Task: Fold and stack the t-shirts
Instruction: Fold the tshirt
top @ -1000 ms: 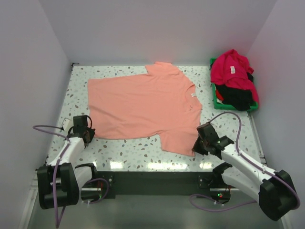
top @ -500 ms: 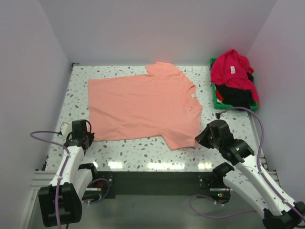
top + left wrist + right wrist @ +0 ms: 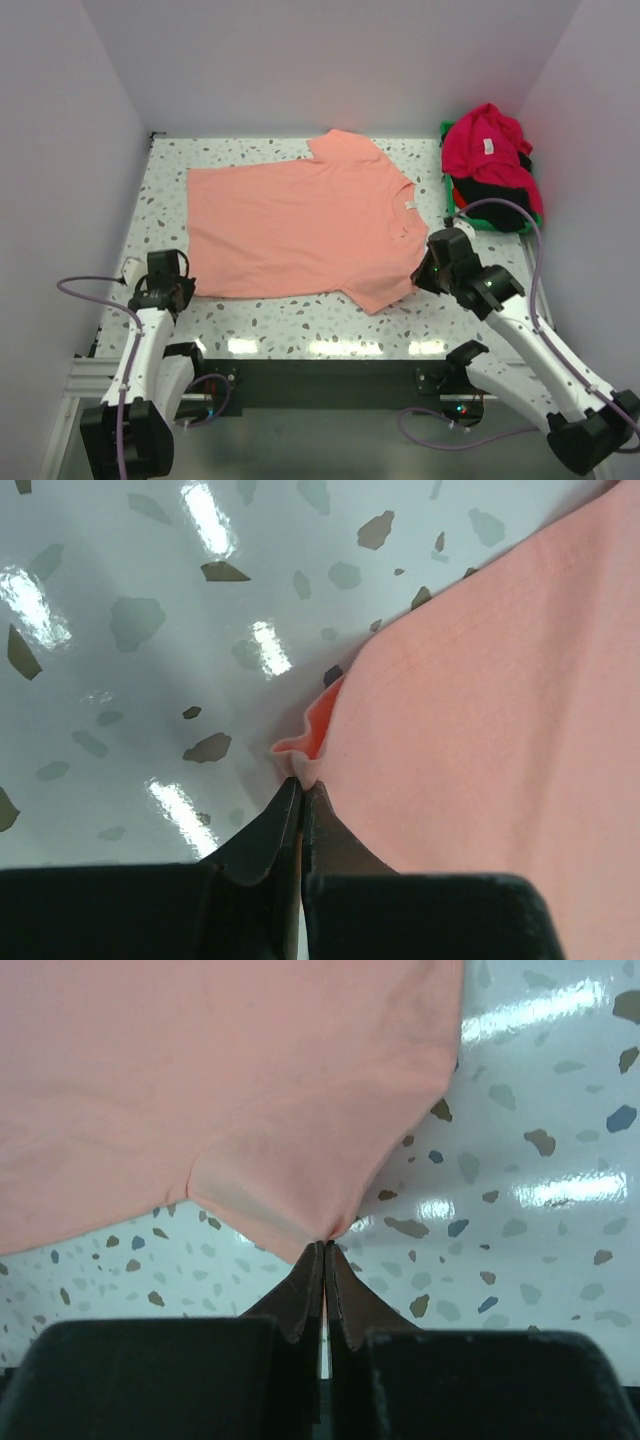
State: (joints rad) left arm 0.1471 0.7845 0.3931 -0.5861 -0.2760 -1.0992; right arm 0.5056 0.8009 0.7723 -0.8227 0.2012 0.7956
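The robot's grippers are pinching the t-shirt's near hem corner [image 3: 198, 290] and near sleeve, so the left gripper should go on folding the corner inward until it gets to the hem's middle [image 3: 191, 230].
The salmon-pink t-shirt [image 3: 300, 225] lies spread on the speckled table [image 3: 300, 320], its neck toward the right. My left gripper [image 3: 172, 290] is shut on the shirt's near-left hem corner; in the left wrist view its tips [image 3: 301, 785] pinch a small fold of pink cloth [image 3: 480, 700]. My right gripper [image 3: 428, 270] is shut on the edge of the near sleeve and lifts it; in the right wrist view the tips [image 3: 324, 1247] pinch the sleeve [image 3: 300, 1160]. The crimson red t-shirt [image 3: 485, 145] and the black t-shirt [image 3: 495, 200] lie heaped at the back right.
A green plastic bin [image 3: 452, 212] at the back right holds the red and black shirts. White walls close in the table on the left, back and right. The right arm's cable [image 3: 500, 205] loops over the bin's near end.
My right gripper has moved up and away from the front edge with the sleeve, drawing it toward the shirt's body. My left gripper has shifted slightly toward the front edge, holding the hem corner.
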